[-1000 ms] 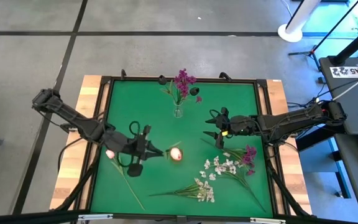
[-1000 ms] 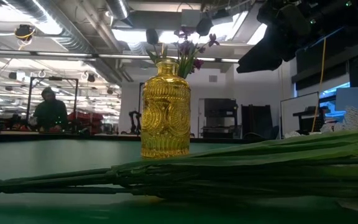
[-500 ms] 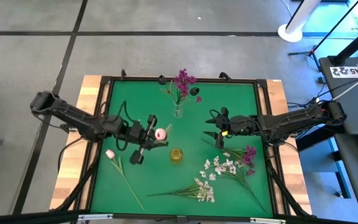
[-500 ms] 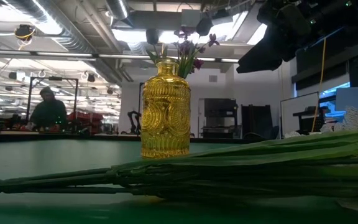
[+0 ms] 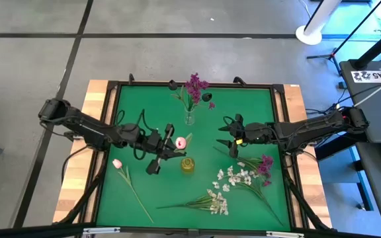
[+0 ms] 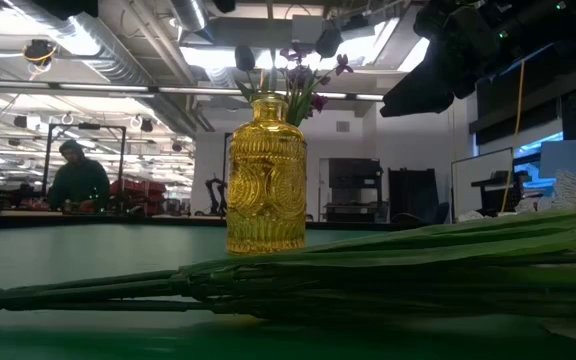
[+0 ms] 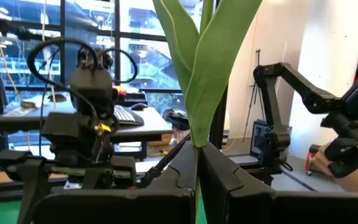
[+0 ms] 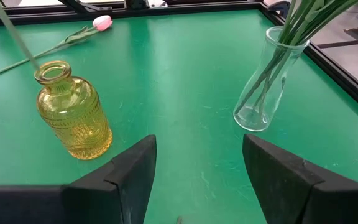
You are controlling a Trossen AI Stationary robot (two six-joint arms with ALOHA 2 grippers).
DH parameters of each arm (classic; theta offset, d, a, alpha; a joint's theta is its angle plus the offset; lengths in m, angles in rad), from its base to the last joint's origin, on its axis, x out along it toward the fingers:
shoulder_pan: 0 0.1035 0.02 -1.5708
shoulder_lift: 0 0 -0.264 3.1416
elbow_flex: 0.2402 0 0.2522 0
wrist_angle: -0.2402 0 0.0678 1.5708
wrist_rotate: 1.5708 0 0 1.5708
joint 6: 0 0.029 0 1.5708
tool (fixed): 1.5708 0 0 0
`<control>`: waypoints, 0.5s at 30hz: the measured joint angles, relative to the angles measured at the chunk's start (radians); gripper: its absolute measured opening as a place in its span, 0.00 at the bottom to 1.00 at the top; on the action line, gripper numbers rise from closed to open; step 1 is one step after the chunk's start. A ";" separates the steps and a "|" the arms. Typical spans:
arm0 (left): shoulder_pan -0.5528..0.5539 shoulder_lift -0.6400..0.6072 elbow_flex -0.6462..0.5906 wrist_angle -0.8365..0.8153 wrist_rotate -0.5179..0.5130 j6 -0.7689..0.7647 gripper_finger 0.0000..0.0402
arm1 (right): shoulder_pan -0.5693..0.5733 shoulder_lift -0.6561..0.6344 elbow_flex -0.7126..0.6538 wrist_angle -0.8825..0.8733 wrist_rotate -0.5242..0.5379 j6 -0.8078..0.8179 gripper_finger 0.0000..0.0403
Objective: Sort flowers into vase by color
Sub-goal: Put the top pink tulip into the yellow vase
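Note:
The pink tulip's stem is in the yellow vase's opening (image 8: 53,71), so my left gripper should continue to tilt the stem upright until it stands over the vase (image 5: 188,164), and then let go.
My left gripper (image 5: 167,147) is shut on a pink tulip whose bud (image 5: 179,142) sits just left of and beyond the yellow glass vase (image 5: 188,165). In the right wrist view the tulip's thin stem (image 8: 14,34) slants down to the yellow vase's mouth (image 8: 53,70). A clear vase (image 5: 189,119) stands upright on the mat and holds the magenta flowers (image 5: 195,84). A second pink tulip (image 5: 118,163) lies flat on the mat. White sprays (image 5: 218,202) and a magenta cluster (image 5: 265,164) lie near the right. My right gripper (image 5: 231,138) waits open, above the mat right of the clear vase. My left gripper pinches the pink tulip between its two shut fingers at the base of the green leaves (image 7: 197,142), partway along the stem. The fingers come roughly level from the table's left and lie across the stem. The tulip is lifted clear and nearly upright, its lower stem end (image 8: 37,62) at the yellow vase's mouth.
A bundle of green stems (image 6: 388,270) lies across the near part of the mat. The table's black raised frame (image 5: 111,132) borders the green mat. Bare mat lies between the two vases and toward the far left. A person (image 6: 78,180) is far back in the room.
My left gripper has risen and turned, carrying the tulip from lying over the yellow vase to nearly upright; the bud swung toward the far-left, then the gripper shifted right toward the yellow vase. The vase, hidden under the bud before, now shows. My right arm has kept still.

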 joint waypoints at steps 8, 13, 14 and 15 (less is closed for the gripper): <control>0.020 0.023 0.000 -0.019 -0.001 -0.019 0.00 | 0.000 0.000 0.000 -0.003 0.000 0.000 0.59; 0.020 0.023 0.000 -0.047 -0.004 -0.019 0.00 | 0.000 0.000 0.000 -0.004 0.000 0.000 0.59; 0.020 0.023 0.000 -0.053 -0.004 -0.019 0.00 | 0.000 0.000 0.000 -0.004 0.000 0.000 0.59; 0.020 0.023 0.000 -0.061 -0.004 -0.020 0.00 | 0.000 0.000 0.000 -0.003 0.000 0.000 0.59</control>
